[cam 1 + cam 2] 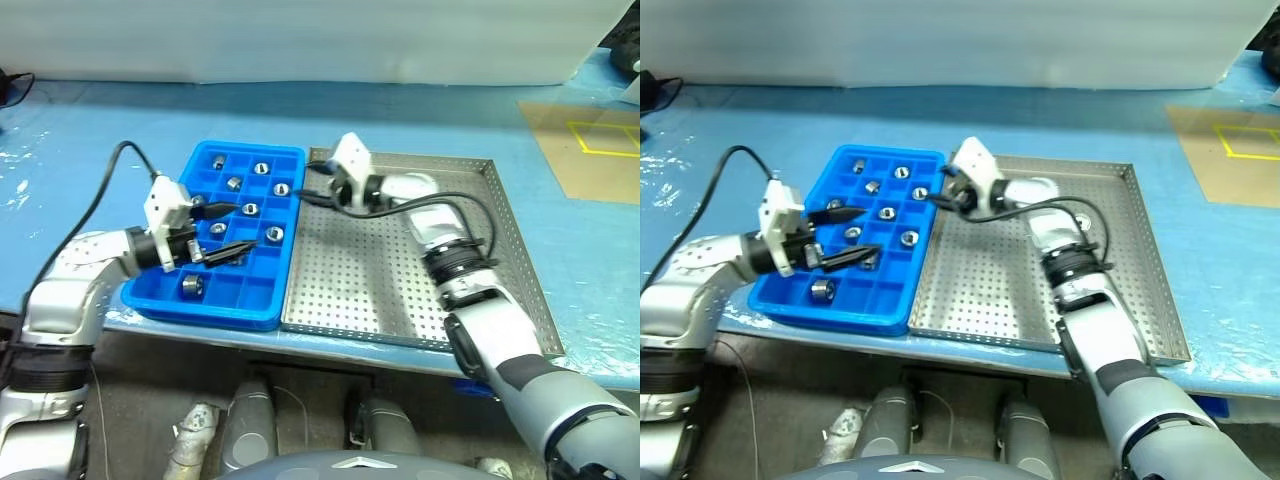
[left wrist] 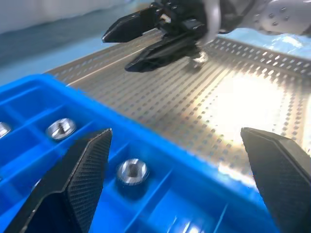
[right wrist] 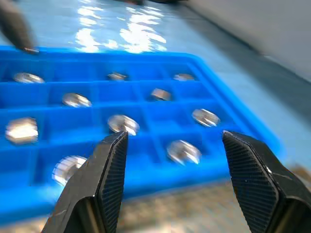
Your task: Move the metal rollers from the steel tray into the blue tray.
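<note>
A metal roller [image 1: 1083, 221] lies alone on the steel tray, so my right gripper should stay open and keep moving toward that roller until its fingers surround it.
The blue tray [image 1: 218, 312] lies left of the steel tray [image 1: 372, 272] and holds several metal rollers [image 1: 274, 234], each in its own compartment. My left gripper [image 1: 242, 227] hovers open over the blue tray's middle rows, nothing between its fingers [image 2: 80, 174]. My right gripper [image 1: 312, 188] hangs open and empty at the steel tray's far left corner, next to the blue tray's rim. In the right wrist view its fingers [image 3: 109, 170] point across the rollers [image 3: 183, 151] in the blue tray. A small shiny piece [image 2: 197, 60], a roller, lies on the steel floor to the right of the right gripper [image 2: 127, 48].
Both trays sit on a blue-covered table near its front edge. A black cable [image 1: 105, 195] loops from the left wrist, another [image 1: 455, 205] arcs over the steel tray. A brown board with yellow tape [image 1: 590, 150] lies at far right.
</note>
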Motion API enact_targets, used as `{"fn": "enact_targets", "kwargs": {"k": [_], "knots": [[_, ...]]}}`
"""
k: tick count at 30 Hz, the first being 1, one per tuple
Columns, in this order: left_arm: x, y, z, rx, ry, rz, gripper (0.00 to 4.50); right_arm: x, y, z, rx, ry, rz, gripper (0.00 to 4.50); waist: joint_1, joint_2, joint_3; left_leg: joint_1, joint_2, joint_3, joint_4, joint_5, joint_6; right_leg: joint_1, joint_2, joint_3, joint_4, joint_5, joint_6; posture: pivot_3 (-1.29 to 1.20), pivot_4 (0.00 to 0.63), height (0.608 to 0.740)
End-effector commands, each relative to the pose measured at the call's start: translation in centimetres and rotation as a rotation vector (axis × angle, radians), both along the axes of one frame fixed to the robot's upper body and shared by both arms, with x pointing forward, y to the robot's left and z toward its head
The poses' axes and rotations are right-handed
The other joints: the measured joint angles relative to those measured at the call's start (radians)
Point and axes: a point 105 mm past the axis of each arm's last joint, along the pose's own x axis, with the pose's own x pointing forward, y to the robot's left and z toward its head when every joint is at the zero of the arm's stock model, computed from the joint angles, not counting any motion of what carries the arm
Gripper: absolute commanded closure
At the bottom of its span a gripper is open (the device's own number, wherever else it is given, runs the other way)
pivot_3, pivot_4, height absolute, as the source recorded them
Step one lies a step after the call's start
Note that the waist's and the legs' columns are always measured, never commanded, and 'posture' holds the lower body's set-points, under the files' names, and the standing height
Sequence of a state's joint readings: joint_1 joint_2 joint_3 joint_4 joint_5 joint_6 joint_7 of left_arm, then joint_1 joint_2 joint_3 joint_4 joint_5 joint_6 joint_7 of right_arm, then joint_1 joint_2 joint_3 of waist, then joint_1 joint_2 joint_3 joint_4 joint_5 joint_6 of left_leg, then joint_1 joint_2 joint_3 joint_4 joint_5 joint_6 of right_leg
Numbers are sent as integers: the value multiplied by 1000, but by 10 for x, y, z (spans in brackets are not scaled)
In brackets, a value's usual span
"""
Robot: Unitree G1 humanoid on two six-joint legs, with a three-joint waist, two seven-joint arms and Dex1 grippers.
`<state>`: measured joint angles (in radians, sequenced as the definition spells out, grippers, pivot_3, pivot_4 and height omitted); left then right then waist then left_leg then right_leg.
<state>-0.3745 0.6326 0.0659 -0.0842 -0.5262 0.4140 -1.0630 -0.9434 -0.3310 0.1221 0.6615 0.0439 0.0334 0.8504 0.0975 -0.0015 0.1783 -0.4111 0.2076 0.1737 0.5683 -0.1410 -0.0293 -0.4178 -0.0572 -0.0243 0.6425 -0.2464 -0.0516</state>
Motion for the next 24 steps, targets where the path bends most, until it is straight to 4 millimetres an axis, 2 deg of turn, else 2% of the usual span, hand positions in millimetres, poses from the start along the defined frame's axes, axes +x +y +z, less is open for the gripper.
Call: {"fn": "enact_targets", "kwargs": {"k": [1,4,7,10,13,16,19,24], "knots": [[2,-17,3,-16,-19,-69,0,10,-47,17,32,-63,-173,1346,-8,0,0,0,0,0,0,0,0,0,0,1,0,0,0,-118,150,740],[5,-30,1,-33,-9,-115,0,12,-83,16,35,-75,-302,1346,-31,0,0,0,1,0,0,0,0,0,2,1,0,0,0,-161,150,740],[6,-45,-3,-42,8,-180,0,12,-117,5,44,-59,-432,1346,-53,0,0,1,2,0,0,0,0,0,4,2,0,0,0,-206,150,740],[10,-58,-6,-46,7,-215,0,9,-135,-10,45,-30,-499,1346,-64,0,0,1,1,1,1,0,1,0,4,2,0,0,0,-231,150,740],[17,-67,-6,-59,4,-219,0,3,-137,-29,22,16,-505,1346,-73,0,0,0,1,1,2,-1,2,0,4,2,0,0,0,-244,150,740],[19,-69,-7,-60,4,-230,0,-1,-133,-39,26,43,-499,1346,-84,0,0,0,1,1,4,-2,3,0,4,3,0,0,0,-255,150,740],[19,-68,-8,-62,10,-234,0,-3,-130,-46,23,56,-499,1346,-89,0,0,1,2,2,4,-4,7,0,4,3,0,0,0,-250,150,740],[24,-59,-7,-76,22,-196,0,-1,-141,-64,6,106,-560,1346,-83,0,0,1,1,2,5,-4,8,1,3,3,0,0,0,-236,150,740]]}}
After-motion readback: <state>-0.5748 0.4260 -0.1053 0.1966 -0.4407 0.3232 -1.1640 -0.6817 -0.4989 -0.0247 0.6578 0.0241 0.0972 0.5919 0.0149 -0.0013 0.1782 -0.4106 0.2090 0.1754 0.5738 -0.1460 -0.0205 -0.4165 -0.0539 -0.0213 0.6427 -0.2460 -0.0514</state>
